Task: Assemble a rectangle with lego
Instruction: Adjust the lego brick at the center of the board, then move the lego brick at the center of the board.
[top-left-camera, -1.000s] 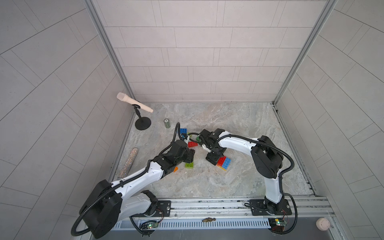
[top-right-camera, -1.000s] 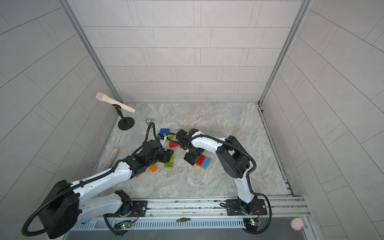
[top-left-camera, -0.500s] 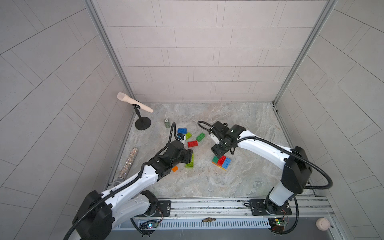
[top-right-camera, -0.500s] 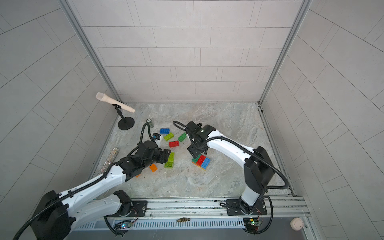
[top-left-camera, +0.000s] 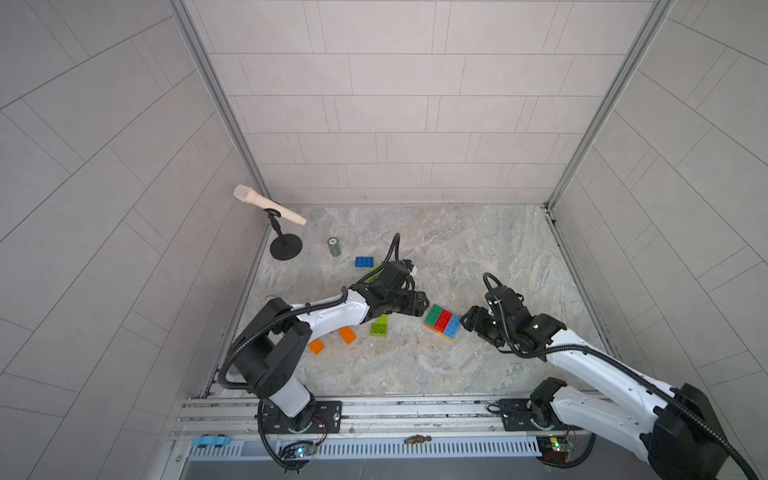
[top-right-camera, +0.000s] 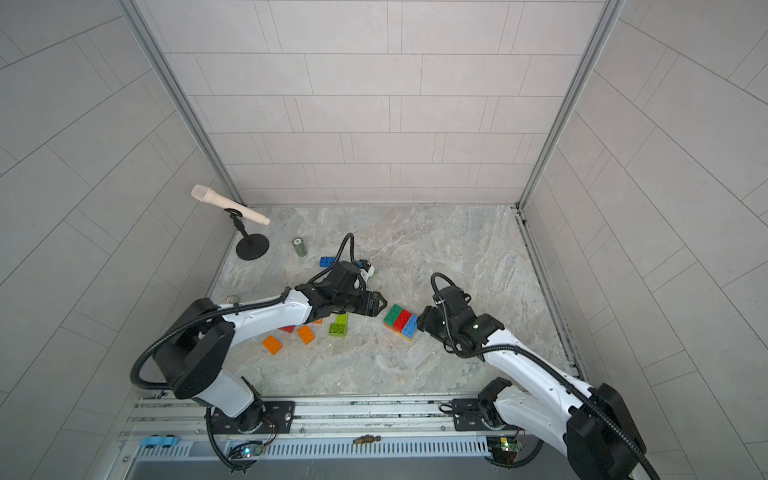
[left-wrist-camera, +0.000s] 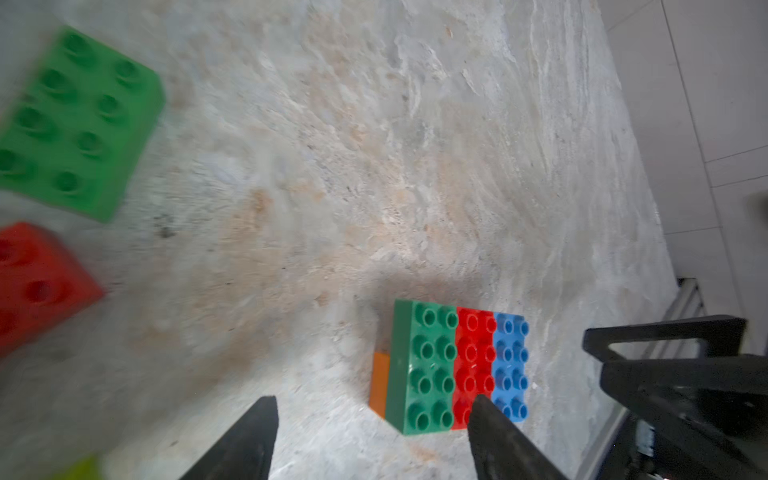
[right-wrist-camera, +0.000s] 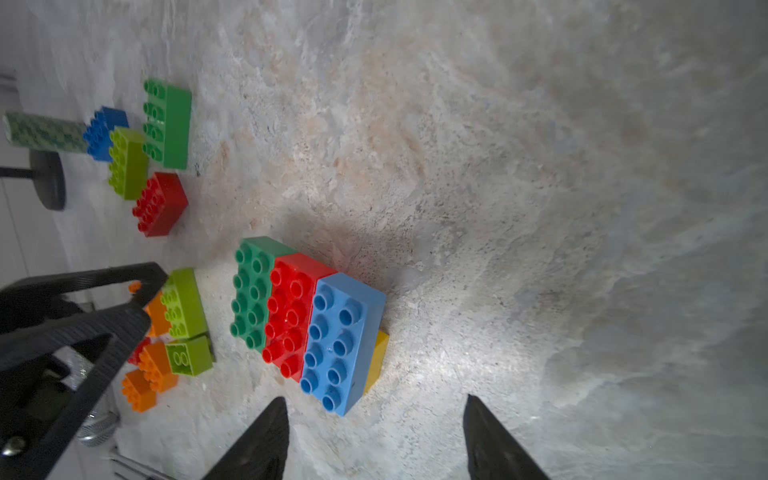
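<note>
My left gripper needs to grab the dark green brick (top-left-camera: 433, 313) and help my right gripper move the assembled lego block (top-left-camera: 442, 321) aside, because the block lies at a slant in the middle of the floor.
The assembled lego block (top-left-camera: 441, 319) (top-right-camera: 400, 320) lies mid-floor: dark green, red and blue bricks side by side on an orange and yellow layer. My left gripper (top-left-camera: 422, 306) (left-wrist-camera: 372, 400) is open just left of it, nothing between its fingers; the green brick's end (left-wrist-camera: 424, 365) lies right ahead. My right gripper (top-left-camera: 467, 323) (right-wrist-camera: 375, 400) is open just right of the block, empty, facing the blue brick (right-wrist-camera: 340, 340). Loose lego lies to the left: lime (top-left-camera: 379, 325), three orange (top-left-camera: 347, 335) (top-left-camera: 316, 346), blue (top-left-camera: 364, 261), red (right-wrist-camera: 160, 203), green (right-wrist-camera: 166, 122).
A small dark green cylinder (top-left-camera: 334, 247) stands at the back left beside a microphone stand (top-left-camera: 286, 248). Tiled walls close in the floor on three sides. A metal rail (top-left-camera: 395, 409) runs along the front edge.
My right gripper has swung back from over the block to its right side. My left gripper has moved right from the lime brick to the block's left side.
</note>
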